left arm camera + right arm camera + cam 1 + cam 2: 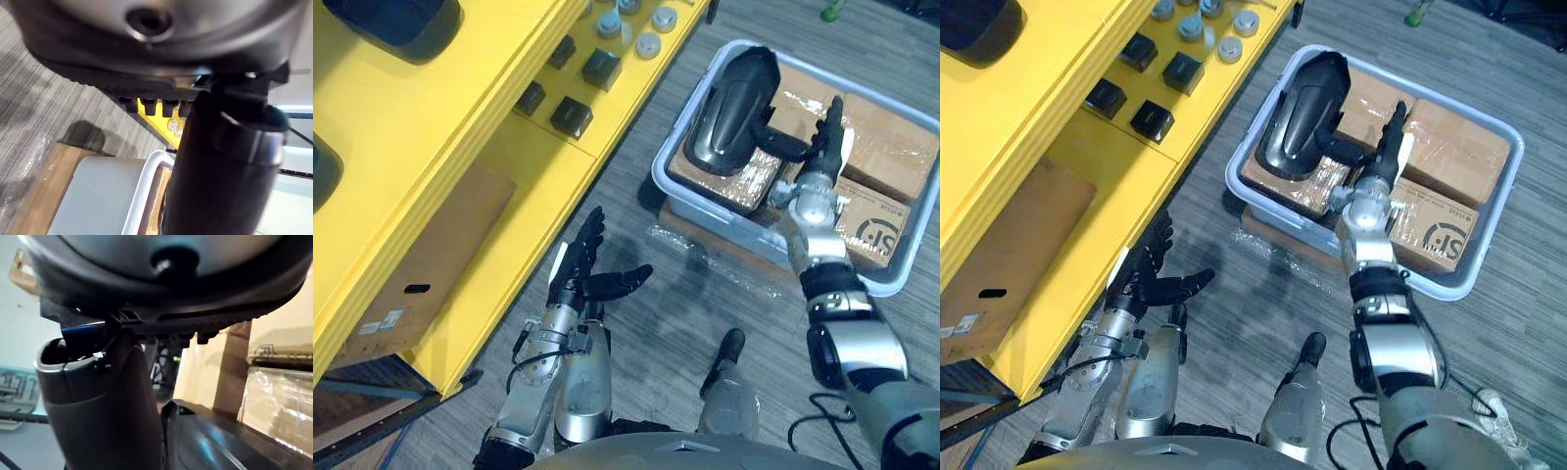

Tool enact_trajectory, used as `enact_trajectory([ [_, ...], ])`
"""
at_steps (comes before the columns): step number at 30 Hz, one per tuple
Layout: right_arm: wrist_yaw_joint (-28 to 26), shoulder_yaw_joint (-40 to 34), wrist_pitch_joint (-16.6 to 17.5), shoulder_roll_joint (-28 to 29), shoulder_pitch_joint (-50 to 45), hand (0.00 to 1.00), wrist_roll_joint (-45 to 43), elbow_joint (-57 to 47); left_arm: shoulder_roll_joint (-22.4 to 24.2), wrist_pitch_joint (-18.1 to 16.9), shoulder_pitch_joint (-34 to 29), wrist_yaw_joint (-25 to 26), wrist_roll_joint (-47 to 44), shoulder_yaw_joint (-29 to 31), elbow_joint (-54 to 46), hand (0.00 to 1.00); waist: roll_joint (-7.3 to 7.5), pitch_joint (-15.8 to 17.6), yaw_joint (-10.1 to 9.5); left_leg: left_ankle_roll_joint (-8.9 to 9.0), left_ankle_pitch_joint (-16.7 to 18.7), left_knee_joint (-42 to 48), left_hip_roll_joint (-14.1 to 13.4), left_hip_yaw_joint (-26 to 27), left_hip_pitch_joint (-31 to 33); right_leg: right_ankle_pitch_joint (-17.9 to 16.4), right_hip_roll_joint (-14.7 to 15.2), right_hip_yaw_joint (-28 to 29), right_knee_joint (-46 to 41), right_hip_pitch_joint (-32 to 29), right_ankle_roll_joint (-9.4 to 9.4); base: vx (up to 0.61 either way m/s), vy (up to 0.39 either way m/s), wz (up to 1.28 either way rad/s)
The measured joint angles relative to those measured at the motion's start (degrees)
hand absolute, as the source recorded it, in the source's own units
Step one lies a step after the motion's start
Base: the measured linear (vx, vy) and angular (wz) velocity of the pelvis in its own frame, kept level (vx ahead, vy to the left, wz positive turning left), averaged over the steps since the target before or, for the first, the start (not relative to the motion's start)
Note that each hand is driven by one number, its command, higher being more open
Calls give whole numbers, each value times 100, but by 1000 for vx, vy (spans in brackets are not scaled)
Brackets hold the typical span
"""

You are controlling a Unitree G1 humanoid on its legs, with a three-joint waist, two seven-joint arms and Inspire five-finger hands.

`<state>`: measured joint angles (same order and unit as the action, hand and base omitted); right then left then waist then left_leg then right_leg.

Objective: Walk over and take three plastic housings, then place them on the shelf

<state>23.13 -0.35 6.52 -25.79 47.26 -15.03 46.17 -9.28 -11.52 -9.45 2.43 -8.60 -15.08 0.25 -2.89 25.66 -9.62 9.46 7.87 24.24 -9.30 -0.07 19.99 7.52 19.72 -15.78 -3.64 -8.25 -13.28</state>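
My gripper should expect the bin's housing (734, 113) to be an empty open shell, since the housing on the shelf shows a rim (403, 27) around a dark hollow.
A glossy black plastic housing (729, 113) leans in the left end of a pale grey bin (675, 191) on the floor, resting on cardboard boxes (886, 147). My right hand (824, 137) hovers over the bin just right of the housing, fingers straight and open, its thumb (783, 145) reaching towards the housing's edge. The housing's dark surface (220, 440) lies close past that thumb in the right wrist view. My left hand (582, 259) hangs open and idle over the floor beside the yellow shelf (460, 147). Two more dark housings (396, 24) lie on the shelf's upper level.
Small black blocks (573, 116) and grey round caps (649, 44) sit on the shelf's lower board. A cardboard box (421, 264) stands under the shelf. Crumpled clear film (705, 259) lies on the grey floor before the bin.
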Motion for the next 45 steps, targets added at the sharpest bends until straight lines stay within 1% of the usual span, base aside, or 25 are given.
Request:
enact_trajectory([
  [4,-15,217,-93,-404,593,100,-124,552,33,9,214,125,144,-239,591,100,-65,225,-54,-13,11,148,-1,-64,186,4,1,16,-146,-182,6,-54,13,1],
  [5,-9,250,-192,-531,699,100,-144,675,39,24,273,156,255,-326,786,100,-84,249,-103,-14,12,165,-1,-66,238,5,1,19,-153,-229,6,-62,2,-2],
  [6,-12,365,-359,-629,851,100,-146,836,38,26,270,238,265,-404,912,100,-95,255,-114,-15,12,175,-2,-69,295,5,1,28,-179,-301,6,-55,-3,-2],
  [7,-12,424,-433,-670,914,100,-148,909,38,33,265,280,265,-441,971,100,-101,258,-122,-15,12,183,-2,-71,316,5,1,29,-191,-328,7,-34,-5,-2],
  [9,-19,602,-721,-806,1105,100,-148,1142,52,37,273,410,268,-516,1155,100,-155,282,-128,-19,14,223,-4,-84,363,6,1,32,-233,-365,7,0,0,0],
  [10,-35,684,-967,-908,1261,100,-149,1341,54,45,279,520,265,-561,1255,100,-206,304,-138,-23,19,247,-4,-87,386,6,3,32,-235,-376,7,0,0,0],
  [11,-53,727,-1055,-969,1310,100,-146,1418,58,46,291,546,249,-568,1303,100,-237,317,-151,-23,19,251,-4,-93,392,6,2,28,-237,-377,7,-31,-6,3],
  [12,-201,845,-1267,-1149,1462,100,-132,1630,88,49,298,576,237,-598,1404,100,-309,336,-198,-23,19,267,-3,-111,430,6,2,18,-246,-401,7,0,0,0],
  [14,-338,1039,-1375,-1360,1593,100,-95,1704,118,48,320,584,237,-595,1562,100,-363,350,-239,-24,18,285,-3,-121,492,7,2,22,-281,-477,6,0,0,0],
  [16,-625,1341,-1635,-1626,1935,100,41,1888,150,50,323,580,206,-609,1907,100,-412,356,-274,-25,20,331,-2,-144,576,7,2,18,-305,-535,7,-31,-9,3],
  [18,-818,1565,-1855,-1819,2211,100,118,2063,154,-89,325,585,-41,-604,1972,100,-429,355,-320,-25,20,363,2,-187,658,17,1,-24,-319,-573,14,-24,-7,7],
  [19,-866,1625,-1906,-1879,2249,100,120,2086,156,-120,326,585,-124,-604,2006,100,-441,361,-345,-25,20,365,4,-193,671,39,1,-37,-318,-581,25,-27,-5,5],
  [20,-937,1722,-2016,-1989,2297,100,154,2135,164,-209,337,581,-263,-614,2046,100,-482,372,-402,-30,28,364,7,-207,692,65,1,-83,-318,-584,36,-32,-3,5],
  [22,-992,1846,-2098,-2087,2331,100,340,2153,169,-290,337,581,-336,-646,2072,100,-521,373,-435,5,80,413,11,-250,759,65,1,-137,-318,-591,35,-33,1,7],
  [23,-1026,1937,-2137,-2128,2350,0,349,2154,171,-379,337,579,-356,-658,2100,100,-531,375,-452,17,89,432,17,-265,785,66,1,-147,-318,-603,34,-19,-2,5],
  [24,-1038,2029,-2202,-2141,2367,0,357,2155,178,-477,337,577,-379,-659,2150,100,-535,376,-462,19,97,446,18,-269,795,66,0,-151,-321,-604,34,0,0,0],
  [27,-1067,2136,-2323,-2241,2396,0,572,2168,178,-566,336,567,-502,-656,2170,100,-548,375,-458,12,121,474,18,-291,823,66,-5,-166,-330,-606,33,-5,-4,1],
  [29,-1145,2131,-2374,-2477,2400,0,647,2170,188,-596,336,558,-504,-658,2169,100,-601,386,-457,20,120,509,15,-353,877,66,-26,-212,-338,-603,33,-9,-13,7],
  [30,-1282,2130,-2429,-2577,2399,0,783,2184,195,-606,336,560,-504,-652,2163,100,-610,387,-459,11,111,518,11,-361,880,66,-34,-214,-337,-605,34,0,-14,4],
  [34,-1448,2114,-2531,-2629,2431,0,790,2312,193,-609,331,549,-559,-633,2167,100,-615,383,-425,-23,93,573,-10,-349,843,66,-50,-209,-339,-574,34,14,-8,-3],
  [35,-1515,2098,-2659,-2627,2438,0,782,2383,193,-603,330,486,-686,-624,2165,100,-615,384,-431,-24,93,572,-21,-349,819,66,-59,-209,-339,-555,34,19,-12,-3],
  [37,-1640,2026,-2885,-2558,2358,0,785,2576,193,-588,294,363,-827,-552,2155,100,-611,386,-442,-23,93,547,-33,-340,729,65,-65,-211,-340,-490,36,0,0,0],
  [40,-1853,1523,-2973,-2508,2309,0,515,2613,167,-501,167,181,-1203,-417,2058,100,-600,393,-420,-23,100,508,-59,-300,559,58,-74,-212,-343,-364,48,-5,-12,-7],
  [43,-1919,1317,-2951,-2371,2226,0,556,2613,101,-448,-96,-33,-1664,-237,1809,100,-517,421,-414,2,82,286,-130,-203,197,19,-109,-213,-334,-156,109,-21,-30,-12],
  [45,-1918,1211,-2894,-2317,2065,0,584,2613,17,-452,-235,-210,-2102,-199,1574,100,-444,421,-415,1,-25,-4,-134,-165,-69,-21,-109,-246,-326,-27,164,2,-40,-3],
])
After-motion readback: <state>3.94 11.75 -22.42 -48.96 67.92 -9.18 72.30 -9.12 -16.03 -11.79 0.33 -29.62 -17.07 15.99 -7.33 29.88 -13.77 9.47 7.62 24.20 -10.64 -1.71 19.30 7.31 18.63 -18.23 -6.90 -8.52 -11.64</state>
